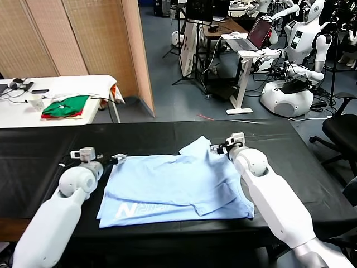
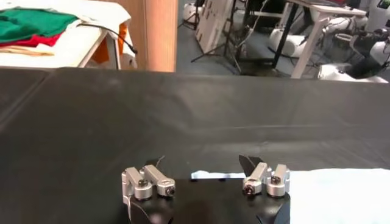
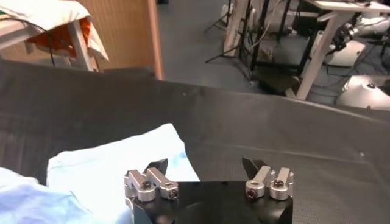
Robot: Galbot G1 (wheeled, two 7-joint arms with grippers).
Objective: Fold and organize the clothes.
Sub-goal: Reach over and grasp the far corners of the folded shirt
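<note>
The T-shirt's far edge (image 1: 153, 157) runs into the raised sleeve (image 1: 197, 147), so I expect the two to fold over together into a long piece of cloth when the robot brings them toward itself.
The clothes are one pale sky-blue T-shirt (image 1: 173, 187) lying partly folded on the black table (image 1: 44, 167), with a white "N" print (image 1: 125, 210) near its front left corner. My left gripper (image 1: 118, 158) hovers at the shirt's far left corner, open; in the left wrist view (image 2: 201, 163) most of the cloth (image 2: 341, 195) lies to one side of the jaws and a thin strip shows between them. My right gripper (image 1: 219, 149) hovers at the shirt's far right edge by the raised sleeve. It is open too (image 3: 205, 164), one finger over the blue fabric (image 3: 109, 167).
A white side table (image 1: 106, 84) at the back left holds green and red folded garments (image 1: 66, 106). Wooden screens (image 1: 83, 39) stand behind it. Other robots (image 1: 295, 84), a laptop desk (image 1: 251, 47) and an office chair (image 1: 343, 131) fill the back right.
</note>
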